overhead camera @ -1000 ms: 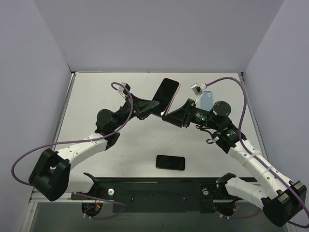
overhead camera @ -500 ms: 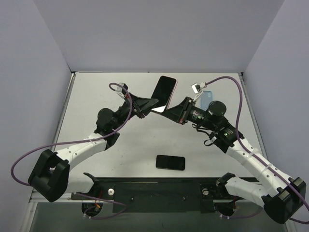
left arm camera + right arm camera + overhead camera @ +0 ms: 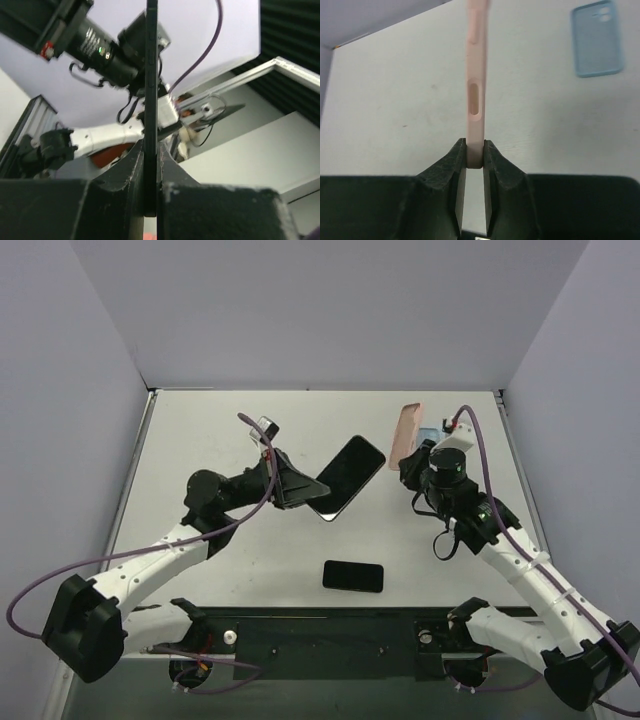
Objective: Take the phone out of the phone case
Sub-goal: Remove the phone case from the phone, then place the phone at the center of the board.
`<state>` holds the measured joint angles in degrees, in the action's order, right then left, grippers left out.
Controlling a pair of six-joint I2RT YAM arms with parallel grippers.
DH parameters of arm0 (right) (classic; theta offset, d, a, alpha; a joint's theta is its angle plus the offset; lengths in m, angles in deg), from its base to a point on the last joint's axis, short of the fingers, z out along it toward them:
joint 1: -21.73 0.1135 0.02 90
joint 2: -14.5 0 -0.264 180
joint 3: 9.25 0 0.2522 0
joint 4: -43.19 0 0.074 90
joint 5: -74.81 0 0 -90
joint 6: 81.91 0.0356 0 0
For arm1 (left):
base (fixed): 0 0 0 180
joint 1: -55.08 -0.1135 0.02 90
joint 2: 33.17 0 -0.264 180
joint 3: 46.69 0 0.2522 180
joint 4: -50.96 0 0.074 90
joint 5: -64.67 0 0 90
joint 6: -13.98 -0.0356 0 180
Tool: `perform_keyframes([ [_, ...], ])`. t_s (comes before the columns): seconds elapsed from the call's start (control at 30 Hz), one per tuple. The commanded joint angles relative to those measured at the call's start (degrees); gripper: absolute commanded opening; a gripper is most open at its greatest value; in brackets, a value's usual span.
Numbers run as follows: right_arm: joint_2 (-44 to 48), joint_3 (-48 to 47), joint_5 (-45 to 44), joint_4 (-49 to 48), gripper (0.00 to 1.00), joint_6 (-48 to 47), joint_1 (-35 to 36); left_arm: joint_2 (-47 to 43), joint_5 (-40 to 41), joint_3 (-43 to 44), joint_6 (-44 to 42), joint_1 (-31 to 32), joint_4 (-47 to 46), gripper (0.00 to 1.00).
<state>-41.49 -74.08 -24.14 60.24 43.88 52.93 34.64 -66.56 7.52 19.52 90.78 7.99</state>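
The black phone (image 3: 350, 474) is clear of the pink case, so the robot's left gripper should go on lowering it and let go of it in the open space (image 3: 355, 543) next to the second phone.
The black phone (image 3: 346, 476) is out of the case, tilted above the table, with my left gripper (image 3: 310, 497) shut on its lower end. In the left wrist view the phone (image 3: 151, 75) stands edge-on between the shut fingers of that gripper (image 3: 151, 200). My right gripper (image 3: 408, 462) is shut on the pink phone case (image 3: 407, 432), held upright and apart from the phone, to its right. Seen from the right wrist, the empty case (image 3: 476, 75) rises edge-on from that gripper (image 3: 475, 162), its side slot showing.
A second black phone (image 3: 353, 576) lies flat near the table's front edge. A light blue case (image 3: 596, 37) lies on the table at the back right, mostly hidden behind my right arm in the top view. Grey walls close in the table.
Phone and case were together between both grippers. Now the right gripper has drawn the pink case off to the right, and the left gripper holds the bare phone, swung aside.
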Motion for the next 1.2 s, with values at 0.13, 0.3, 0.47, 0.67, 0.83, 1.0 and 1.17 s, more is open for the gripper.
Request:
perform_keyframes([
  [0.13,6.92,-9.05,-26.65,19.29,0.00,-12.14,-7.11,-8.75,0.87,21.67,-70.84,-0.02,83.89,0.00],
  [0.3,15.90,-7.20,-23.58,21.40,0.00,-15.04,-8.26,-2.78,7.48,25.03,-90.34,-0.11,97.15,0.00],
  [0.47,21.61,-6.94,-20.76,25.00,0.00,-14.26,-8.35,5.12,0.99,26.09,-104.23,1.82,95.87,0.00],
  [0.67,25.13,-6.59,-16.02,26.50,0.00,-12.15,-8.26,21.37,-4.82,30.30,-116.11,2.44,99.61,0.00],
  [0.83,26.89,-5.89,-14.08,27.29,0.00,-11.71,-8.26,37.37,-9.57,39.17,-121.03,3.85,104.72,0.00],
  [1.0,28.74,-5.45,-13.11,29.75,0.00,-10.83,-8.26,42.31,-13.69,42.43,-121.30,3.23,102.61,0.00],
  [1.17,31.02,-4.39,-13.64,30.99,0.00,-9.95,-8.26,47.66,-16.32,45.85,-122.44,2.70,104.17,0.00],
])
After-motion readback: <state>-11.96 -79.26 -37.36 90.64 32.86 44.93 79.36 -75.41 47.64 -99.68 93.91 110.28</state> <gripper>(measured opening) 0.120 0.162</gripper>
